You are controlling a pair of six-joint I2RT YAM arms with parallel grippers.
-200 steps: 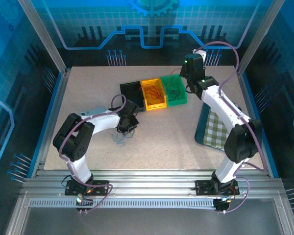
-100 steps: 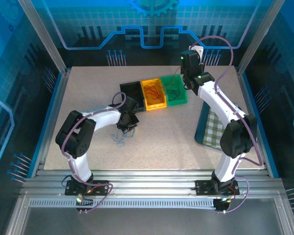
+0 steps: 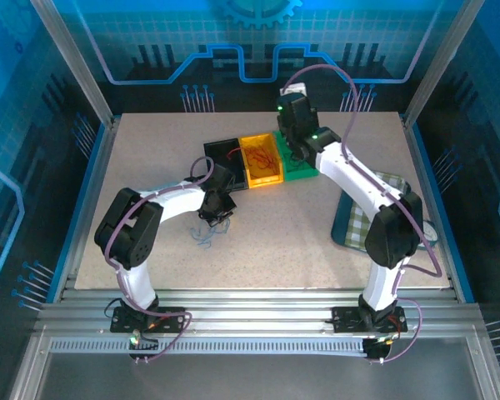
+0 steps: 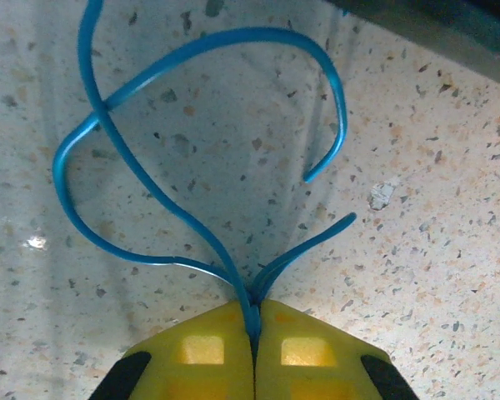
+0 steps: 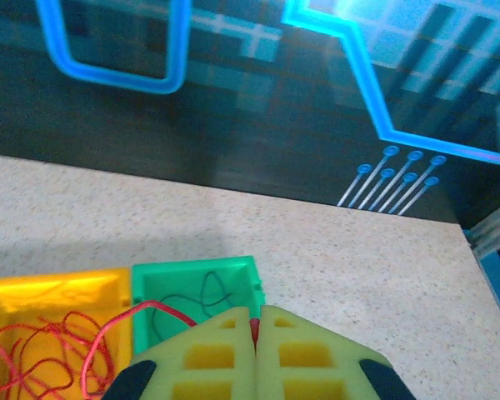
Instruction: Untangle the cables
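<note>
The red cable's held end (image 5: 177, 313) is clear of the dark cable, so my right gripper should keep going to the red bunch in the orange bin (image 5: 57, 350) and let go there.
In the left wrist view, a thin blue cable (image 4: 142, 167) lies in loose loops on the speckled table, and my left gripper (image 4: 254, 310) is shut on it where its strands meet. From above, that gripper (image 3: 214, 206) sits low at the table's middle left, with the blue cable (image 3: 204, 239) trailing toward the near edge. My right gripper (image 5: 255, 321) is shut on the end of a red cable (image 5: 108, 321). This cable runs across the green bin (image 5: 233, 273) into a red bunch (image 5: 42, 358) in the orange bin (image 5: 58, 292). A dark cable (image 5: 204, 293) lies in the green bin.
Three bins stand in a row at the back centre: black (image 3: 222, 153), orange (image 3: 262, 160) and green (image 3: 304, 169). A green checked cloth on a dark tray (image 3: 362, 218) lies at the right. Metal posts and blue walls enclose the table.
My right arm has swung left, from the right of the green bin to above it, holding the red cable. The left gripper has hardly moved with the blue cable.
</note>
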